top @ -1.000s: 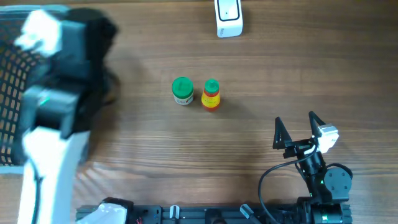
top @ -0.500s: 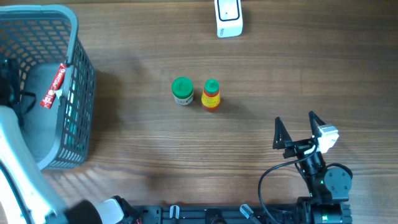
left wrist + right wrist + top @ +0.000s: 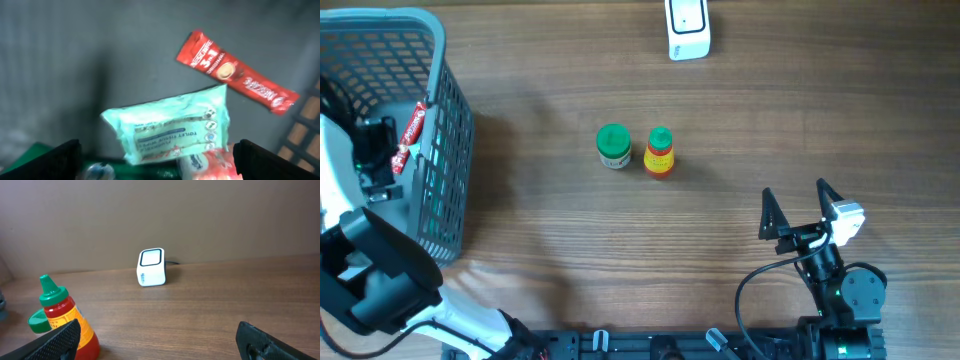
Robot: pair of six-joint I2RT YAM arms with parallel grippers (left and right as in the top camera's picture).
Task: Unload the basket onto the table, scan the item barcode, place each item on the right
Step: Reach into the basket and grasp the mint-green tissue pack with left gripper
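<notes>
The mint-green pack (image 3: 172, 125) lies on top of the pink pack, and the mint-green pack's near edge (image 3: 172, 152) is within the span of my open fingers. My left gripper should keep going down until it grips that edge.
A grey mesh basket (image 3: 432, 40) stands at the table's left. My left gripper (image 3: 377, 160) reaches down into it, open, holding nothing. In the left wrist view the gripper (image 3: 160, 162) hangs above a mint-green pack of tissue wipes (image 3: 172, 125), with a red coffee sachet (image 3: 235, 72) behind it and a pink pack (image 3: 212, 162) below. The sachet (image 3: 410, 135) lies on the basket's floor, near the right wall. The white barcode scanner (image 3: 688, 28) stands at the far edge, also in the right wrist view (image 3: 151, 267). My right gripper (image 3: 795, 192) rests open at the near right.
A green-lidded jar (image 3: 613, 146) and a red sauce bottle with a green cap (image 3: 659, 152) stand side by side mid-table. The sauce bottle (image 3: 65, 317) is well to the left of my right gripper. A dark green item lies under the wipes in the basket.
The left arm has come down from above the basket, and its gripper now points down into the basket. The right arm has not moved.
</notes>
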